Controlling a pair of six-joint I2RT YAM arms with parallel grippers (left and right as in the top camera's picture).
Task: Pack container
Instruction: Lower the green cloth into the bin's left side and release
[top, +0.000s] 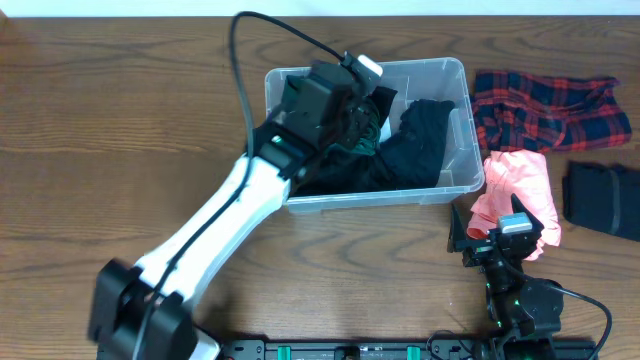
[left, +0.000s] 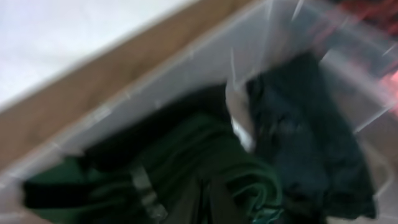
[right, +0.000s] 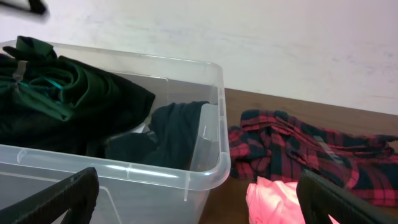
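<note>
The green folds (top: 371, 136) need to be pressed down by my left gripper's closed fingers before that gripper moves away, because the green garment bulges (right: 37, 51) up to the container's rim.
The clear container (top: 458, 72) stands at the table's far middle. A dark green garment (top: 362, 128) lies bunched in its left half, and a black garment (top: 425, 140) fills its right half. My left gripper (top: 360, 110) is over the container and is shut in the air above the green folds. In the blurred left wrist view its fingers (left: 214, 202) are pressed together above the green garment (left: 180, 146), beside the black garment (left: 311, 137). My right gripper (top: 495, 222) is open and empty, raised off the table at the container's near right corner (right: 214, 168) and next to a pink garment (right: 273, 202).
A red plaid garment (top: 545, 108) lies right of the container, with the pink garment (top: 520, 190) in front of it. A folded black garment (top: 605, 200) sits at the table's right edge. The green garment (right: 59, 93) rises above the rim.
</note>
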